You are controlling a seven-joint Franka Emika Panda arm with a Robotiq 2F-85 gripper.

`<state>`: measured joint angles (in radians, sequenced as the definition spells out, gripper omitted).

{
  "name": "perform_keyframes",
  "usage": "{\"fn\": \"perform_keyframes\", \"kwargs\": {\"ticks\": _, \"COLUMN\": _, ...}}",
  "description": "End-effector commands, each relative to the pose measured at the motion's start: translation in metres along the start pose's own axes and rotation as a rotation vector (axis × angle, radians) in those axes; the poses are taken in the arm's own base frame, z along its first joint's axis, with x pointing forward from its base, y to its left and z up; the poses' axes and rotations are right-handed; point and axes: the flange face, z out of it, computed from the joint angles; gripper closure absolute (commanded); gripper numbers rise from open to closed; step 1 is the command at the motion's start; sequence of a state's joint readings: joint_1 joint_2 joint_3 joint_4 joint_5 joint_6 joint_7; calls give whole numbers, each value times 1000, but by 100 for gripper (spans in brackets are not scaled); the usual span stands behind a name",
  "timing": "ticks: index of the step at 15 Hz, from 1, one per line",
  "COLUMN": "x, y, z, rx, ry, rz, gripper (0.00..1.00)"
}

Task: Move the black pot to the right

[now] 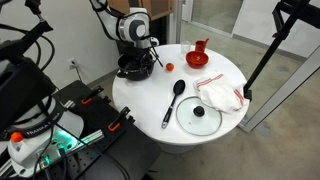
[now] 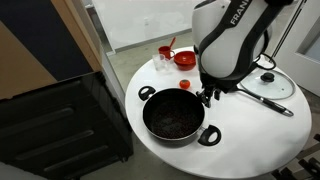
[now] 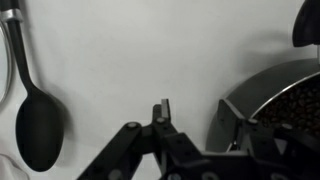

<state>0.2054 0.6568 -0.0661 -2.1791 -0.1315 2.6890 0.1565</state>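
Observation:
The black pot's rim [image 3: 263, 104] is as far as my gripper's inner finger reaches, so I should lift clear, bring that finger over the dark contents [image 3: 297, 103] and lower it inside before I close.
The black pot [image 1: 130, 68] is round and shallow, with small side handles and dark contents. It stands near the table edge in both exterior views [image 2: 172, 116]. In the wrist view its rim and wall [image 3: 285, 95] fill the right side. My gripper [image 3: 195, 112] is low at the pot's rim, on the side that faces the table's middle. It is open: one finger stands outside the pot over bare table, the other at the rim, with a clear gap between them. It also shows in both exterior views [image 1: 148, 60] [image 2: 208, 93].
A black serving spoon [image 1: 173, 101] [image 3: 38, 125] lies mid-table beside the pot. A glass lid [image 1: 199, 117] [image 2: 265, 85] with a black knob, a white cloth [image 1: 221, 95], a red bowl [image 1: 198, 61] [image 2: 185, 58] and a red cup [image 1: 200, 46] stand further along the round white table [image 1: 150, 110].

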Motion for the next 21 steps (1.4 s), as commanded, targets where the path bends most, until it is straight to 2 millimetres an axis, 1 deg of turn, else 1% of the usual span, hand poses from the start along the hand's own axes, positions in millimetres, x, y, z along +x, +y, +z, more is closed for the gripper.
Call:
{"fn": "perform_keyframes", "kwargs": {"ticks": 1, "x": -3, "y": 2, "z": 5, "rx": -14, "ry": 9, "rz": -36, "gripper": 75}}
{"fn": "perform_keyframes", "kwargs": {"ticks": 2, "x": -4, "y": 1, "z": 4, "rx": -12, "ry": 8, "rz": -38, "gripper": 84}}
{"fn": "perform_keyframes", "kwargs": {"ticks": 3, "x": -6, "y": -1, "z": 0, "rx": -6, "ry": 5, "rz": -40, "gripper": 47}}
{"fn": "perform_keyframes", "kwargs": {"ticks": 4, "x": -6, "y": -3, "z": -2, "rx": -4, "ry": -1, "rz": -43, "gripper": 44}}
{"fn": "perform_keyframes", "kwargs": {"ticks": 5, "x": -6, "y": -7, "z": -11, "rx": 7, "ry": -5, "rz": -40, "gripper": 42}}
{"fn": "perform_keyframes", "kwargs": {"ticks": 6, "x": -6, "y": -10, "z": -16, "rx": 11, "ry": -2, "rz": -41, "gripper": 35}}
{"fn": "perform_keyframes", "kwargs": {"ticks": 8, "x": -6, "y": -18, "z": -36, "rx": 16, "ry": -3, "rz": -45, "gripper": 23}}
{"fn": "perform_keyframes", "kwargs": {"ticks": 9, "x": -6, "y": -20, "z": -47, "rx": 15, "ry": -6, "rz": -45, "gripper": 14}}
{"fn": "perform_keyframes", "kwargs": {"ticks": 11, "x": -6, "y": -26, "z": -66, "rx": 20, "ry": -7, "rz": -53, "gripper": 0}}
{"fn": "perform_keyframes", "kwargs": {"ticks": 14, "x": -4, "y": -32, "z": -85, "rx": 42, "ry": 21, "rz": -55, "gripper": 0}}
{"fn": "perform_keyframes", "kwargs": {"ticks": 16, "x": -5, "y": -36, "z": -86, "rx": 52, "ry": 60, "rz": -65, "gripper": 0}}
{"fn": "perform_keyframes", "kwargs": {"ticks": 18, "x": -7, "y": -37, "z": -77, "rx": 51, "ry": 80, "rz": -75, "gripper": 0}}
{"fn": "perform_keyframes", "kwargs": {"ticks": 21, "x": -16, "y": -38, "z": -59, "rx": 57, "ry": 132, "rz": -96, "gripper": 0}}
